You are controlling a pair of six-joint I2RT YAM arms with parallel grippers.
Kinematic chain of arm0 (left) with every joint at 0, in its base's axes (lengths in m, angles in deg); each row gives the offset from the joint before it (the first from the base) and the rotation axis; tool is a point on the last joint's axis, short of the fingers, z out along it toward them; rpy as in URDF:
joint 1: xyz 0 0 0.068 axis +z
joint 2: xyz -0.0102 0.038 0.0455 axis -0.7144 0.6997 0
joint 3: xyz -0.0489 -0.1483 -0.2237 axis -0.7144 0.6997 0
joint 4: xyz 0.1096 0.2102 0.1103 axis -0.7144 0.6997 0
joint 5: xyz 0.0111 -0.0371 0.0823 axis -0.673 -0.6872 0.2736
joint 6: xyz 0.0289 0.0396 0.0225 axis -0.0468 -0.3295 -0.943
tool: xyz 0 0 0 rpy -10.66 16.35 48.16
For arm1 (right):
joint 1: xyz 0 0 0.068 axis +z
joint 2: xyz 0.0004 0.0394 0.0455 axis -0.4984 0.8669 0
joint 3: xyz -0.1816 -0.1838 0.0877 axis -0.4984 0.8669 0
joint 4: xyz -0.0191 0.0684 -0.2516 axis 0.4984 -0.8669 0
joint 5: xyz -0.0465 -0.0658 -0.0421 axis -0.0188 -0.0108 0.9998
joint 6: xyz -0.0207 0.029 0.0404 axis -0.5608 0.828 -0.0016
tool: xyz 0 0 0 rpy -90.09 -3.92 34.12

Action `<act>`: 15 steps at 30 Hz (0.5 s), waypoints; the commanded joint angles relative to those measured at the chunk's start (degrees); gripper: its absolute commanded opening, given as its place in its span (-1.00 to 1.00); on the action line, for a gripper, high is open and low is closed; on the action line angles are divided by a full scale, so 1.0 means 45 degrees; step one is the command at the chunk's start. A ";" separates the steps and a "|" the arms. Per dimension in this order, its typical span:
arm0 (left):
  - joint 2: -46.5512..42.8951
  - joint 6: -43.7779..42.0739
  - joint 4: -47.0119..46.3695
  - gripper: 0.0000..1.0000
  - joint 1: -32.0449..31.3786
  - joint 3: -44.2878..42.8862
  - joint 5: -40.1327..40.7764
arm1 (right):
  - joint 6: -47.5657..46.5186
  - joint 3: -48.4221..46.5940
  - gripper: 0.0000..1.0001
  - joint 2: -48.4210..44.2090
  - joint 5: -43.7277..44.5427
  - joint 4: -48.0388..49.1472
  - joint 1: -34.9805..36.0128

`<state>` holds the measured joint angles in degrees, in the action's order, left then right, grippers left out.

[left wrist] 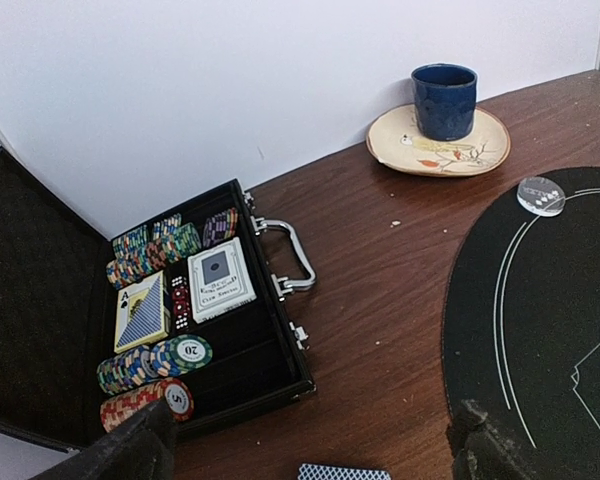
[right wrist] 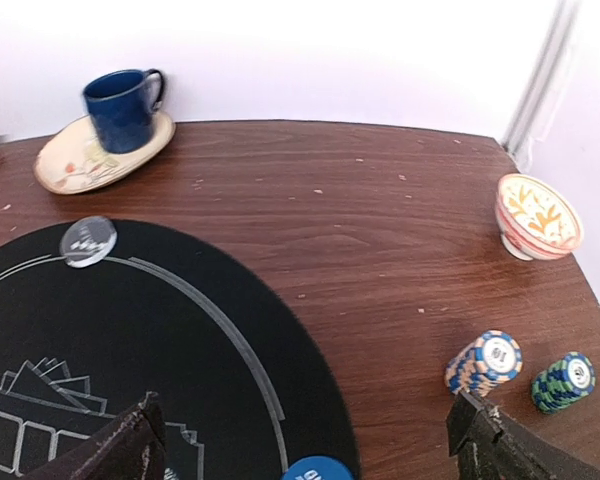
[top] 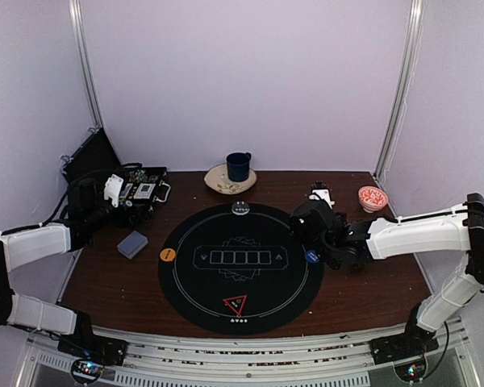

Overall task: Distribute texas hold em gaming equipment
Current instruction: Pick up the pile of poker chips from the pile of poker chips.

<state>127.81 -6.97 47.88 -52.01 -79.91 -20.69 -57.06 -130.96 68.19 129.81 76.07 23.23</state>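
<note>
A gap (right wrist: pixel 527 378) lies between the blue chip stack (right wrist: pixel 483 363) and the green stack, so my open right gripper keeps going there until its fingers are on both sides of the blue chip stack.
A black round mat (top: pixel 235 266) carries a white disc (top: pixel 240 209), an orange disc (top: pixel 168 255), a blue disc (top: pixel 312 256) and a red-edged triangle (top: pixel 235 304). A grey-blue card deck (top: pixel 132 243) lies left of the mat. The open black case (left wrist: pixel 280 340) holds striped chips (left wrist: pixel 155 360) and boxed cards (left wrist: pixel 218 280). My left gripper (left wrist: pixel 310 440) hangs open above the deck (left wrist: pixel 343 472), holding nothing. Over the mat's right rim my right gripper (right wrist: pixel 305 435) is open and holds nothing, the blue disc (right wrist: pixel 315 469) below it. Two chip stacks (right wrist: pixel 483 362) stand beside its right finger.
A dark blue mug (top: pixel 239 166) sits on a cream plate (top: pixel 218 181) at the back centre. A red-patterned bowl (top: pixel 373 197) stands at the back right. The case's raised lid (top: pixel 87 153) leans toward the back left corner. White walls close in behind.
</note>
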 commanded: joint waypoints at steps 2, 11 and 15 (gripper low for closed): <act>-0.0031 -0.0057 -0.0712 0.95 0.0098 -0.0025 -0.0326 | 0.0786 0.0675 1.00 -0.0924 0.0424 -0.0294 -0.1004; 0.0173 0.0107 -0.0644 0.95 0.0097 -0.0039 -0.0962 | 0.1075 0.0629 1.00 -0.0414 0.0230 -0.0835 -0.2948; 0.0200 0.0160 -0.0455 0.96 0.0112 -0.0139 -0.1188 | 0.1055 0.0051 1.00 0.0024 -0.0617 -0.1241 -0.3848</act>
<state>128.11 -6.84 47.86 -52.01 -79.91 -23.71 -53.30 -127.90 66.18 130.01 73.62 9.24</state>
